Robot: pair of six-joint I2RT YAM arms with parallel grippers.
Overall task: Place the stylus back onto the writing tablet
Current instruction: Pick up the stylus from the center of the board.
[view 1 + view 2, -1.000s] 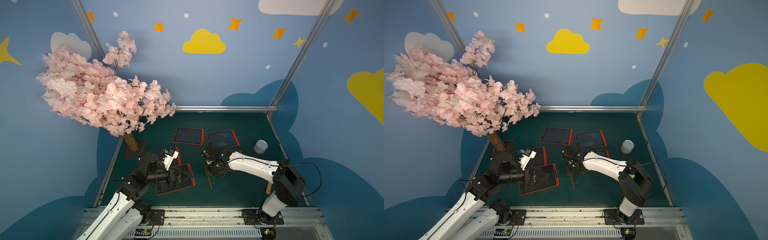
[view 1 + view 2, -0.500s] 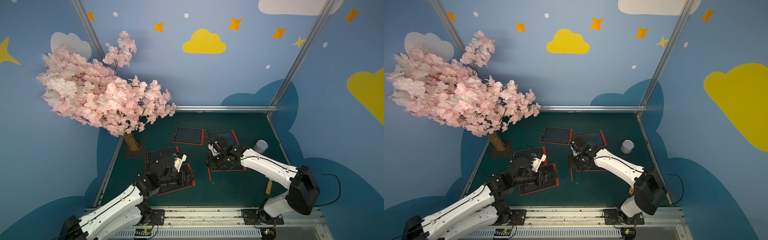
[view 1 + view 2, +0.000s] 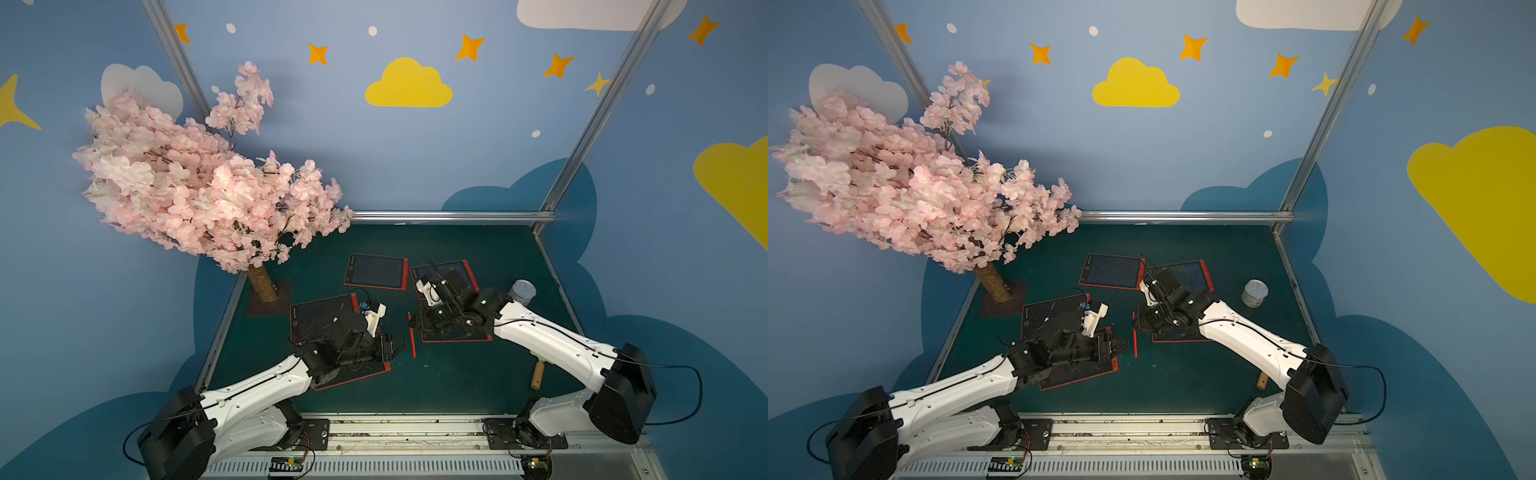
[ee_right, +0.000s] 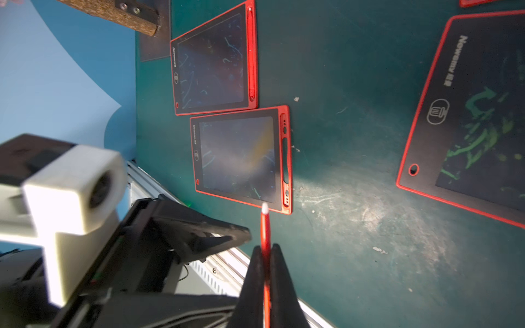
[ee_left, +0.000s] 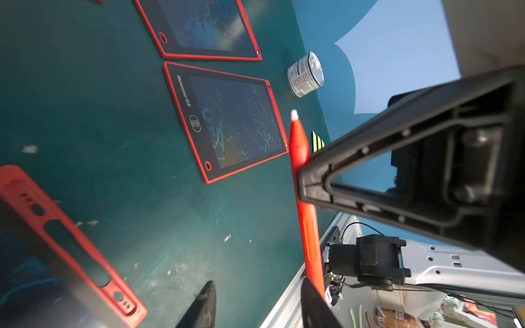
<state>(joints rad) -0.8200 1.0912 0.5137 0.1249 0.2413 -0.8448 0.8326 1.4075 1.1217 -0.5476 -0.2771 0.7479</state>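
Note:
My right gripper should hold the stylus still while my left gripper takes the stylus's lower half (image 3: 413,345), because the empty slot (image 4: 285,159) is under my left arm.
The red stylus (image 3: 412,341) with a white tip hangs above the green table, pinched in my shut right gripper (image 3: 413,323), seen up close in the right wrist view (image 4: 265,255). My left gripper (image 3: 401,345) has come in from the left. Its jaws stand apart, and the stylus (image 5: 304,198) runs along the edge of one finger (image 5: 312,304) while the gap between them holds nothing. The writing tablet (image 4: 241,159), red-framed with an empty stylus slot along one side, lies under my left arm (image 3: 353,376).
Four more red-framed tablets lie around: one by the tree with its stylus docked (image 3: 320,316), two at the back (image 3: 376,272), one under my right arm (image 3: 457,337). A tin can (image 3: 521,293) and a wooden-handled tool (image 3: 538,376) sit at the right. The blossom tree (image 3: 208,199) overhangs the left.
My left arm has reached right across the slotted tablet to the stylus, its jaws narrowing. The right gripper kept hold of the stylus while its arm swung out to the right.

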